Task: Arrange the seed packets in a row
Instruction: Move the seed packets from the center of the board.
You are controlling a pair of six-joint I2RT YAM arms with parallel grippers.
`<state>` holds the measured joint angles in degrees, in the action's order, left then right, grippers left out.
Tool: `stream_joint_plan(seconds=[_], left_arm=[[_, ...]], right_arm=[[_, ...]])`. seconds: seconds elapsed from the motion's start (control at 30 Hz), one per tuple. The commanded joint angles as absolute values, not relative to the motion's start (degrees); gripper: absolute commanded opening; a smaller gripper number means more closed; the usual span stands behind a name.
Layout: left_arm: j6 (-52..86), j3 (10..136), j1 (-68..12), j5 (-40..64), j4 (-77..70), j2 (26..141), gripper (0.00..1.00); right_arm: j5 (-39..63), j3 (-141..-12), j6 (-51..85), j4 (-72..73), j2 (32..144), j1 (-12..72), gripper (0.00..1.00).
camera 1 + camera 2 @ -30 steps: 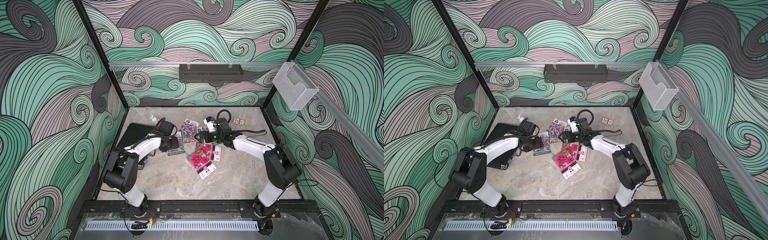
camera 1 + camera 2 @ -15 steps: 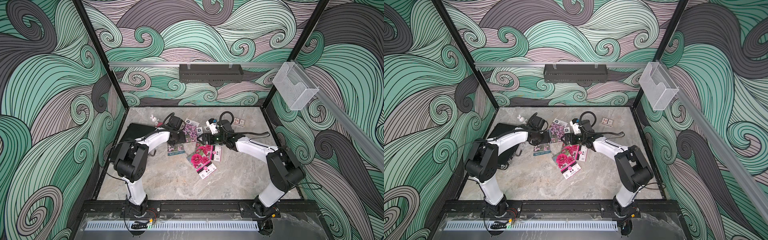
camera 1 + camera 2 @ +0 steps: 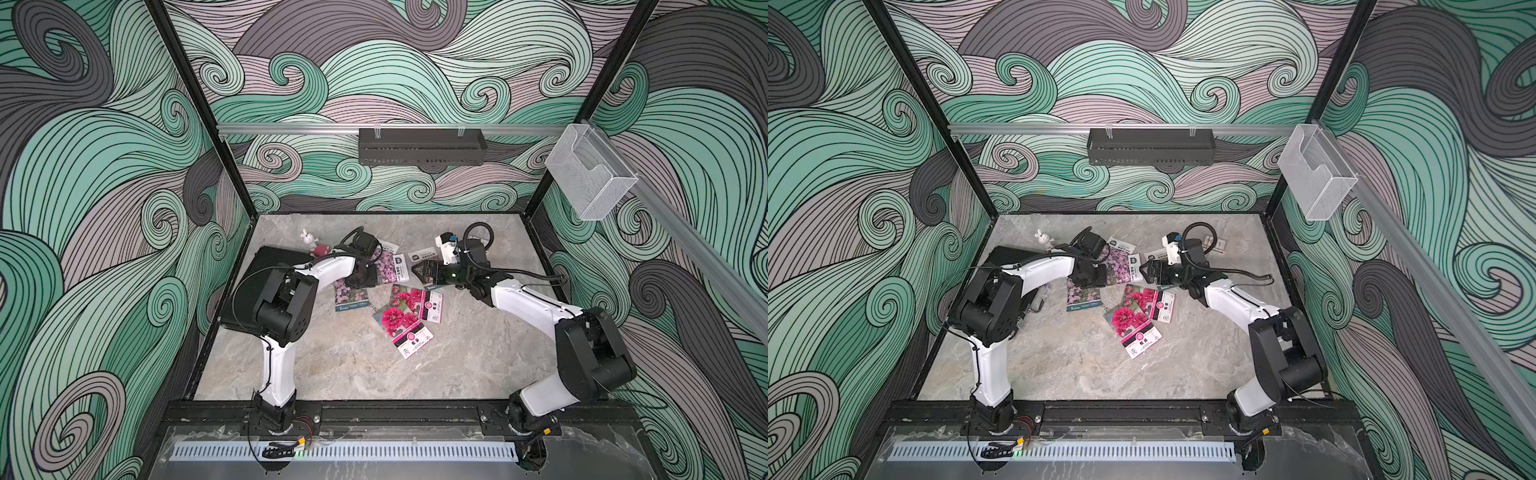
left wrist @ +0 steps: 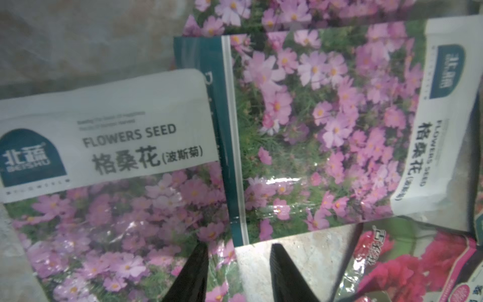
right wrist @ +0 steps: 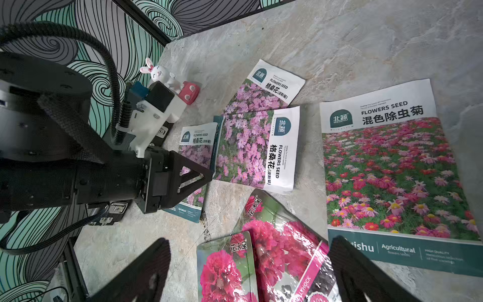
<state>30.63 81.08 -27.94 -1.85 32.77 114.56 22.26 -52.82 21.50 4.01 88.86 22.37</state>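
A purple packet is lying over the crosswise packet's teal end (image 4: 216, 120). Next, my left gripper pulls the purple packet out of the way before my right gripper lifts the crosswise packet's white end (image 3: 400, 267).
Six seed packets lie loosely clustered mid-table. Three purple-pink ones (image 3: 351, 295) (image 3: 388, 266) (image 5: 261, 91) overlap at the left. Two magenta ones (image 3: 417, 301) (image 3: 401, 328) overlap nearer the front. The red-pink mix packet (image 5: 392, 170) lies partly under my right arm. My left gripper (image 4: 237, 248) hangs low with its jaws narrowly apart. One fingertip (image 4: 201, 251) is over a purple packet (image 4: 117, 235), the other over bare table beside its edge. My right gripper (image 5: 249, 244) stands wide open above the magenta packets (image 5: 224, 272), holding nothing.
A white bunny figurine (image 3: 309, 241) stands at the back left, beside a large black slab (image 3: 257, 278) under my left arm. A small patterned box (image 3: 1219, 245) lies behind my right wrist. On the walls hang a black rack (image 3: 422, 145) and a mesh holder (image 3: 590, 178).
My left gripper has swung right, from the left purple packet toward the middle of the cluster, and its jaws have narrowed. My right gripper has moved right and stays wide open.
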Motion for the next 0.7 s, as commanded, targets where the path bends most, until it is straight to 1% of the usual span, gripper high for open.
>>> stream_joint_plan(seconds=[0.0,0.17,0.3,0.67], left_arm=[[30.6,82.5,-28.6,-2.6,34.2,115.5,0.41],[30.5,82.1,-28.7,-2.7,34.7,116.8,0.40],[30.4,80.9,-28.7,-3.0,34.9,116.4,0.34],[28.6,78.8,-28.7,-5.0,37.5,113.6,0.29]], right_arm=[[22.1,-52.7,22.0,4.7,89.2,22.4,0.96],[22.5,-52.9,21.8,4.4,89.1,22.4,0.96],[22.5,-52.8,21.9,4.4,88.8,22.4,0.96],[22.5,-52.4,21.7,4.7,88.2,22.4,0.97]])
